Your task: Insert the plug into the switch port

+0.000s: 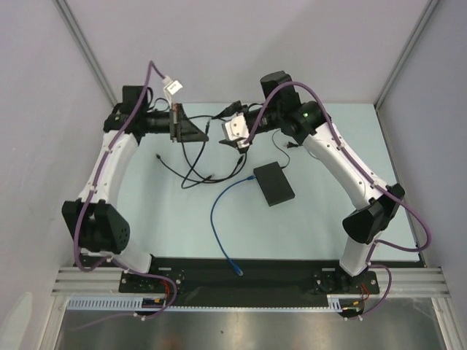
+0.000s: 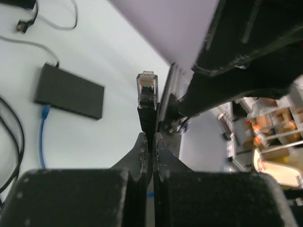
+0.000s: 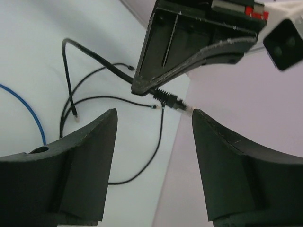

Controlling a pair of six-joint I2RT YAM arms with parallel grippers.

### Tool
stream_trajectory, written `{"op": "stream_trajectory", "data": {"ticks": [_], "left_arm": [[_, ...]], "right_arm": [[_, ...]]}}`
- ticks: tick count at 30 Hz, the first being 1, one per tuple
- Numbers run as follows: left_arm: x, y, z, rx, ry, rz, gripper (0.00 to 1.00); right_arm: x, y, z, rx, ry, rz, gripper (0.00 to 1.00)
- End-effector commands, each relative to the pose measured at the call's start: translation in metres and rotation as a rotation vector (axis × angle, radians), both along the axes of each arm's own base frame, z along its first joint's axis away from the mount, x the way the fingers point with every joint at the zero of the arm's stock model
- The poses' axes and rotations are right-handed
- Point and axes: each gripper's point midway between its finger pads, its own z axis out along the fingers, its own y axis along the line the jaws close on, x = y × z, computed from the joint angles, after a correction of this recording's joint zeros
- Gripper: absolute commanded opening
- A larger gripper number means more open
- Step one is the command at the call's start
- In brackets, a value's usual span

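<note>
My right gripper should hold the black cable (image 2: 149,116) so that my left gripper can take a new grip from another side, because the clear plug (image 2: 147,84) points sideways across my left gripper's fingers and not toward the switch.
The switch (image 1: 273,184) is a flat black box lying on the table right of centre, with a blue cable (image 1: 219,219) plugged into its left end. It also shows in the left wrist view (image 2: 68,91). My left gripper (image 1: 203,129) is shut on a black cable just behind its clear plug (image 2: 147,87), held in the air with the plug pointing up and to the back. My right gripper (image 1: 232,133) faces it, open and empty. In the right wrist view the plug (image 3: 177,104) hangs between and beyond my open right fingers (image 3: 94,142), under the left gripper (image 3: 152,90).
Loose black cables (image 1: 197,164) loop on the table below both grippers, with small free ends (image 1: 158,156). The blue cable's free plug (image 1: 238,271) lies near the front edge. A grey cable (image 2: 47,21) lies beyond the switch. Walls enclose the table on three sides.
</note>
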Motion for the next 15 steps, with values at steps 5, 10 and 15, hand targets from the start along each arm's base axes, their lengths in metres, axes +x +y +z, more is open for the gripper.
{"op": "stream_trajectory", "data": {"ticks": [5,10,15], "left_arm": [[-0.039,-0.01,-0.056,0.196,0.046,-0.121,0.0],[-0.043,-0.012,-0.058,0.203,0.036,-0.13,0.0],[-0.043,-0.013,-0.066,0.244,0.052,-0.129,0.0]], "right_arm": [[0.005,-0.018,-0.032,-0.13,-0.258,0.022,0.68],[0.008,-0.024,-0.052,-0.194,-0.29,0.03,0.67],[0.002,-0.021,-0.057,-0.203,-0.316,0.056,0.67]]}}
